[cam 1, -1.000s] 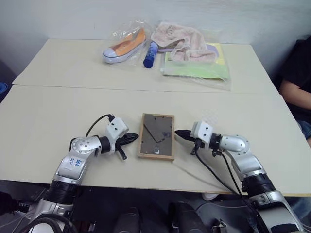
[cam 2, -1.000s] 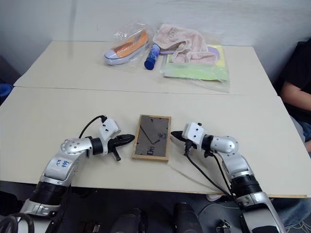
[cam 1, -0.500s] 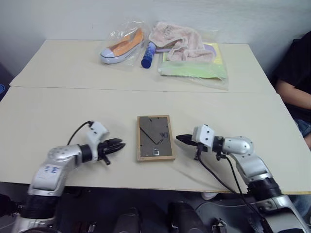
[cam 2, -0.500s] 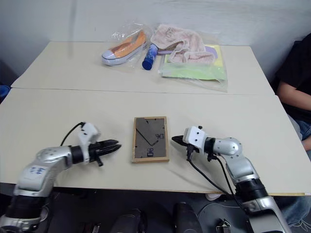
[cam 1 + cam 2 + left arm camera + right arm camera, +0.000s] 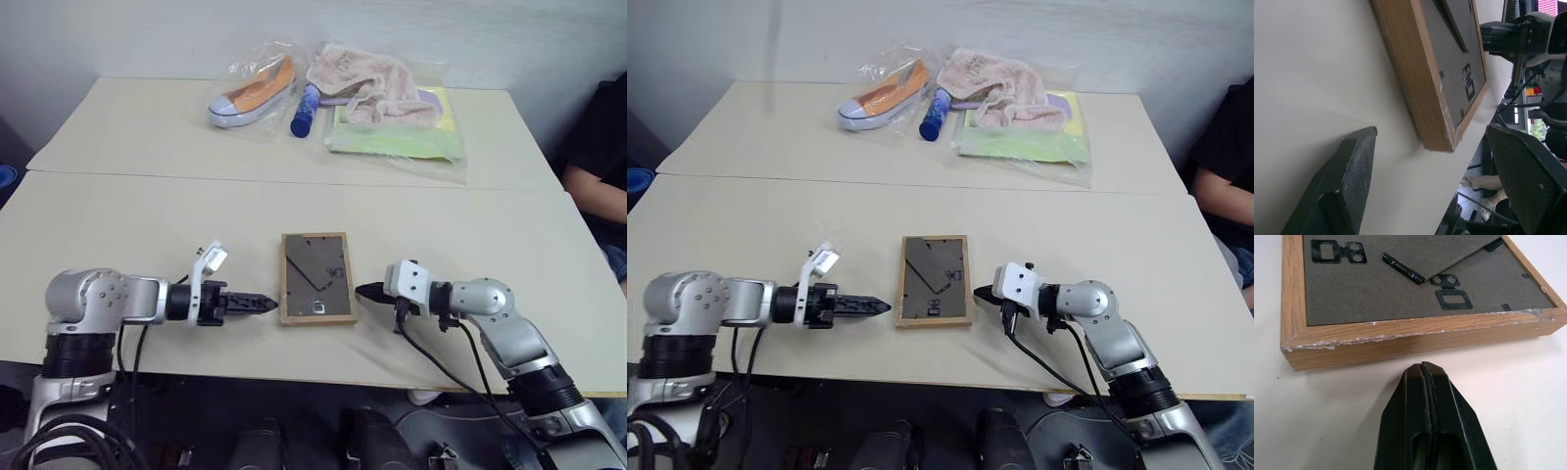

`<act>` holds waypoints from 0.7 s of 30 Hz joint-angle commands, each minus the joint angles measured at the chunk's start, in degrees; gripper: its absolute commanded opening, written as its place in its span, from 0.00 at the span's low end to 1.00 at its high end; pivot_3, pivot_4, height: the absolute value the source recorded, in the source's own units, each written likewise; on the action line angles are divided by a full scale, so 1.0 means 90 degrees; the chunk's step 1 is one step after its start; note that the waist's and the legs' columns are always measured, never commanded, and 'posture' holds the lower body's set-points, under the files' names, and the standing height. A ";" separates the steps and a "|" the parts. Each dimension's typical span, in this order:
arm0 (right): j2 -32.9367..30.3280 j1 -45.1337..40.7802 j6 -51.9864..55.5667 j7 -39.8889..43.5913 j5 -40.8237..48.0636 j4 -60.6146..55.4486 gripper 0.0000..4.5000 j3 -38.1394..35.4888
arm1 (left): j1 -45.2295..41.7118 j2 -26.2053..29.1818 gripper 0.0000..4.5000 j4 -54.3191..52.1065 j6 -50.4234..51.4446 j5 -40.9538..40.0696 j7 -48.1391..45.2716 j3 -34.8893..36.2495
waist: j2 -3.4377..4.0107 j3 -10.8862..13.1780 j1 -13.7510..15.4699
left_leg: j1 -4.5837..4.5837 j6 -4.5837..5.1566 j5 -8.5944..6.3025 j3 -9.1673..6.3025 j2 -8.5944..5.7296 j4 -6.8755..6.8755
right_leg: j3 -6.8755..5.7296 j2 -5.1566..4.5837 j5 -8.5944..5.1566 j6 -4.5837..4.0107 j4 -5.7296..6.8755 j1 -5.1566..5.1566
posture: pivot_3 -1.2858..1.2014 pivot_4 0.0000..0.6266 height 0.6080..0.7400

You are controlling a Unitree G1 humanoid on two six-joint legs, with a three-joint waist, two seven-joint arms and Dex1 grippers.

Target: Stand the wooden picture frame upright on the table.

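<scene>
My left gripper is facing a wooden picture frame that lies face down with its stand folded (image 5: 310, 275), so it should raise the frame's near corner (image 5: 286, 318) before my right gripper turns the frame upright.
The wooden picture frame (image 5: 316, 277) lies flat, face down, near the front of the table (image 5: 118, 225). Its dark back panel and fold-out stand (image 5: 1449, 249) face up, the stand folded almost flat. My left gripper (image 5: 257, 304) points level at the frame's near left corner from the left. In the left wrist view its fingers (image 5: 1347, 196) stand wide apart, open and empty, and the frame (image 5: 1449, 63) lies just ahead. My right gripper (image 5: 364, 292) is shut, its tip a short gap from the frame's right edge (image 5: 1415, 340).
At the table's far side lie a bagged orange-and-white shoe (image 5: 250, 93), a blue bottle (image 5: 304, 111), a pink cloth (image 5: 367, 88) and a green-yellow flat packet (image 5: 402, 135). A seam (image 5: 196, 178) crosses the tabletop. A person sits at the right edge (image 5: 602, 147).
My left arm swung out to the left and drew back, its wrist rolled and its gripper opened. The right gripper drew back slightly. The frame has turned slightly counterclockwise.
</scene>
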 commanded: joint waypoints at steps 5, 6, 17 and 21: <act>0.0240 -0.0166 -0.0004 0.0007 0.0074 -0.0395 0.00 0.0128 | -0.0488 -0.0791 0.84 0.0763 0.0019 -0.0412 0.1262 -0.0247 | 0.0000 0.0000 0.0096 | 0.0001 -0.0001 -0.0001 -0.0003 0.0000 0.0014 | -0.0002 0.0000 0.0000 0.0001 -0.0004 0.0004 | 0.52 0.24 1.00; 0.0268 -0.0173 0.0032 -0.0020 0.0043 -0.0419 0.00 0.0149 | -0.0543 -0.0874 0.84 0.0871 0.0019 -0.0493 0.1405 -0.0263 | 0.0000 0.0000 0.0126 | 0.0002 -0.0002 -0.0001 -0.0001 -0.0002 0.0018 | -0.0001 0.0000 0.0000 0.0001 -0.0008 0.0004 | 0.52 0.24 1.00; 0.0278 -0.0134 0.0067 -0.0181 -0.0125 -0.0436 0.00 0.0100 | -0.0749 -0.1069 0.50 0.1397 0.0019 -0.1473 0.2368 0.0108 | -0.0001 0.0001 0.0124 | 0.0000 -0.0005 -0.0003 -0.0002 -0.0004 0.0020 | -0.0004 0.0002 0.0000 0.0006 0.0000 0.0005 | 0.52 0.24 1.00; 0.0061 0.0026 -0.0096 0.0008 0.0210 -0.0456 0.00 -0.0224 | -0.0513 -0.0926 0.29 0.1111 0.0019 -0.1677 0.2343 0.0267 | -0.0002 0.0001 0.0120 | 0.0000 -0.0007 -0.0003 -0.0001 -0.0004 0.0020 | -0.0005 0.0003 0.0000 0.0006 -0.0004 0.0006 | 0.52 0.24 1.00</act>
